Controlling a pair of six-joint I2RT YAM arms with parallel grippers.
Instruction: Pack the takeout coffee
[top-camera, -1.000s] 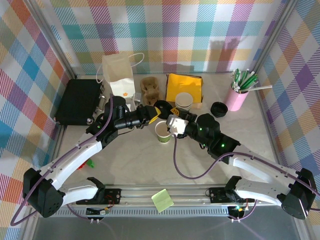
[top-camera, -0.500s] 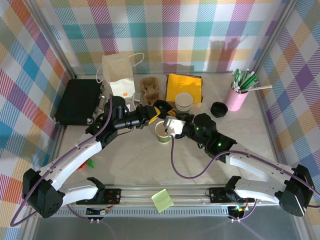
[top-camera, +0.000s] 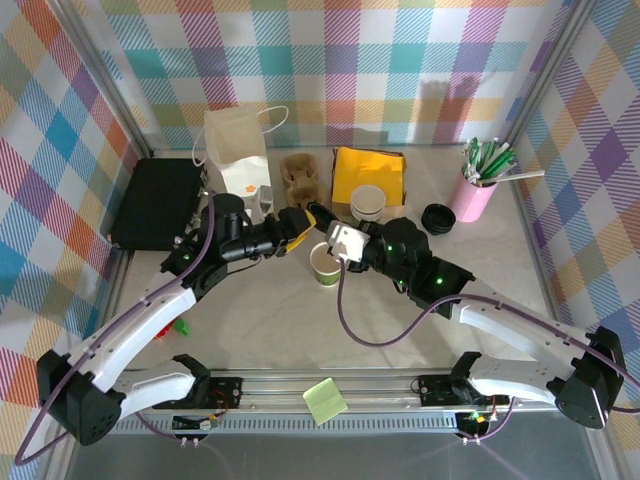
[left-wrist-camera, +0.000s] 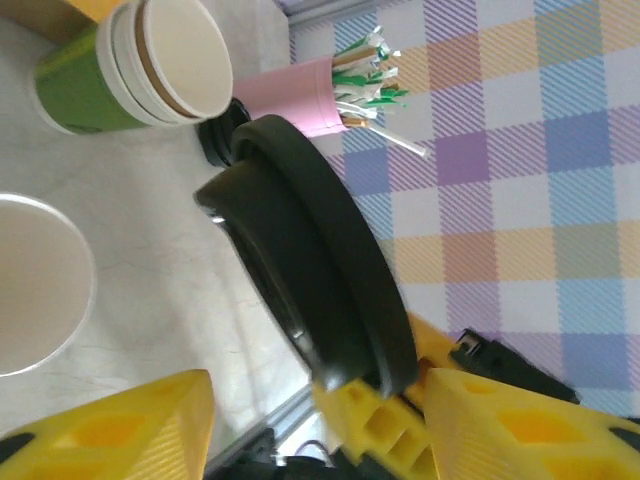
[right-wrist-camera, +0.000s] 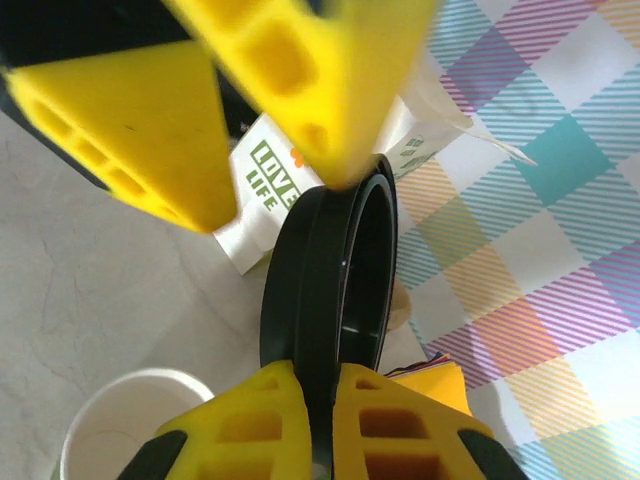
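Note:
My right gripper needs to turn the lid flat and put it down onto the cup's rim, because my right gripper is holding the black lid on edge behind the open cup.
The takeout coffee, a small white paper cup with a green band, stands open-topped at mid-table; its rim shows in the left wrist view and below the jaws in the right wrist view. Just above and behind it, my right gripper is shut on the edge of a flat round black lid, held on edge. My left gripper faces it from the left, open, its yellow fingers spread wide on either side of the lid without touching it.
At the back stand a white paper bag, a brown cup carrier, a yellow pack and stacked cups. Spare black lids and a pink cup of straws are right, a black case left.
The right gripper closed on the black lid. The left gripper, which held it before, opened and let it go, drawing back a little to the left.

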